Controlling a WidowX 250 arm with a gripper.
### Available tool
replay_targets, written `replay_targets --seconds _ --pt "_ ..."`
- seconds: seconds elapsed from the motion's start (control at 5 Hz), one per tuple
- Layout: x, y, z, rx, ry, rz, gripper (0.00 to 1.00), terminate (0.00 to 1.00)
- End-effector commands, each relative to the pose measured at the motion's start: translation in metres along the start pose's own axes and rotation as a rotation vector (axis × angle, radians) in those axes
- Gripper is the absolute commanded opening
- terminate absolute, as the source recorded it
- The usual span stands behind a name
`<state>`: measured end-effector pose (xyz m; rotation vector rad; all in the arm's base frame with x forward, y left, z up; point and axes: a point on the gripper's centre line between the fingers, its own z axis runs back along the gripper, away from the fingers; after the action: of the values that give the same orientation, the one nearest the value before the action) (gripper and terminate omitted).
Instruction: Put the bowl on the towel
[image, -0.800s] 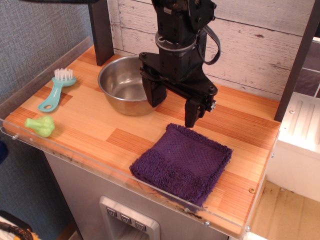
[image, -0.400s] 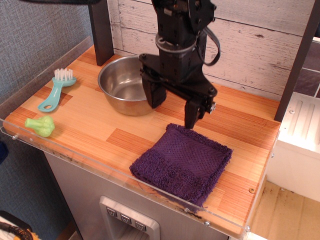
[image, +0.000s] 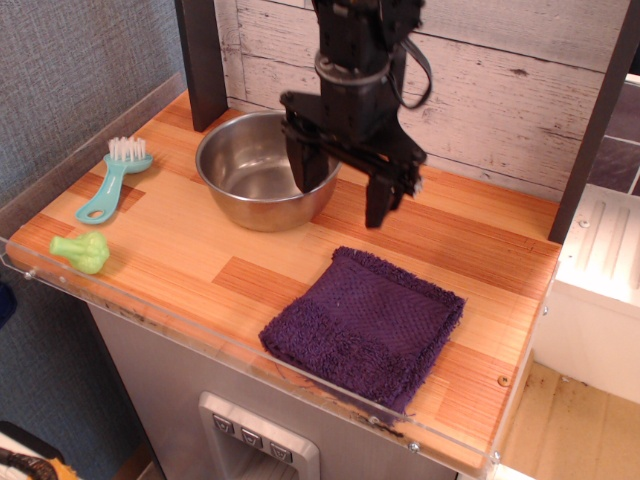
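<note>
The purple towel's edges (image: 366, 328) lie flat (image: 408, 272) around an even square, so the towel will stay spread and support the bowl level when I lower it.
The shiny steel bowl (image: 253, 172) sits on the wooden table at the back, left of centre. The dark purple towel (image: 366, 323) lies flat near the front edge, to the right of the bowl. My black gripper (image: 343, 203) hangs open above the table. Its left finger is at the bowl's right rim and its right finger is over bare wood beyond the towel's far edge. It holds nothing.
A teal brush (image: 112, 178) and a green toy broccoli (image: 81, 251) lie at the left of the table. A clear plastic lip (image: 200, 335) runs along the front edge. A white plank wall (image: 500, 90) stands behind, with a dark post (image: 203, 60) at the back left.
The gripper has come down a little and shifted back and slightly left, away from the towel's far edge toward the bowl's right rim. The bowl and towel have not moved.
</note>
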<state>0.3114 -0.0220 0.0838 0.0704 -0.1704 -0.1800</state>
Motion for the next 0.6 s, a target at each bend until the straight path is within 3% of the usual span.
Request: replay_targets --seconds 0.0,0.2,0.4 --pt "0.034 0.034 -0.001 0.017 -0.042 0.047 1.0 0.0" --pt "0.038 0.043 -0.035 0.013 0.027 0.047 1.0 0.0" --pt "0.038 0.042 -0.049 -0.01 0.046 0.048 1.0 0.0"
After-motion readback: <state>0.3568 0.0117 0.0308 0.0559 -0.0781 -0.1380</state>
